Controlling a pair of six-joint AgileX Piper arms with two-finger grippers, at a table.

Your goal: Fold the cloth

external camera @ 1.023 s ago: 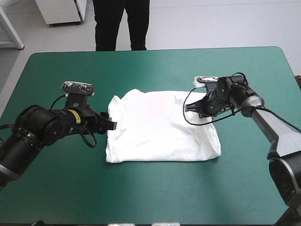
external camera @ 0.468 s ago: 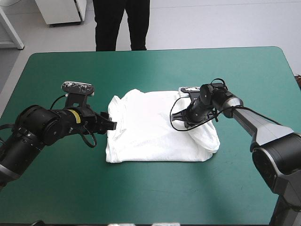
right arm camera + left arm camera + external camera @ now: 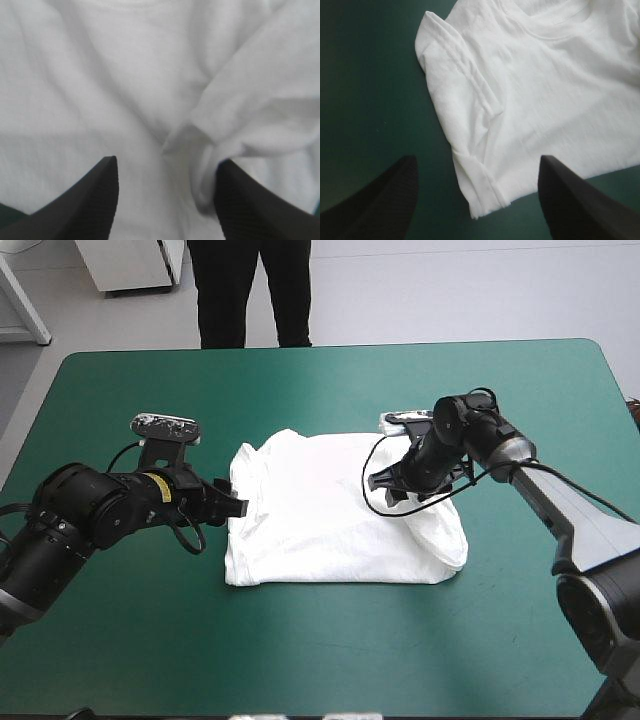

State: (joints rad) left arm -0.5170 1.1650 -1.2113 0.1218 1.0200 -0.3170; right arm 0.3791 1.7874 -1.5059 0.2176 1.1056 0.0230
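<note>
The T-shirt (image 3: 320,510) has its side folded in over its near corner (image 3: 241,562), so I expect both of its layers to fold together toward its collar when I lift it.
The white T-shirt (image 3: 330,510) lies mid-table, its right side folded inward into a rolled hump (image 3: 440,535). My right gripper (image 3: 385,483) hovers over the shirt's right-centre, open, the edge of the dropped fold (image 3: 250,125) still between its black fingers (image 3: 95,195), against the right one. My left gripper (image 3: 238,498) sits at the shirt's left edge, open, its fingers (image 3: 385,200) on either side of the shirt's near corner (image 3: 480,200) without touching it. A sleeve (image 3: 450,65) and the collar (image 3: 555,27) show ahead of it.
Bare teal-green cover (image 3: 330,650) surrounds the shirt on all sides. The right arm's black cable hangs in a loop over the shirt. A person stands beyond the table's far edge.
My right gripper carried the shirt's right edge leftward over the body, then opened and let it drop. The right side now lies folded in. The left arm has not moved.
</note>
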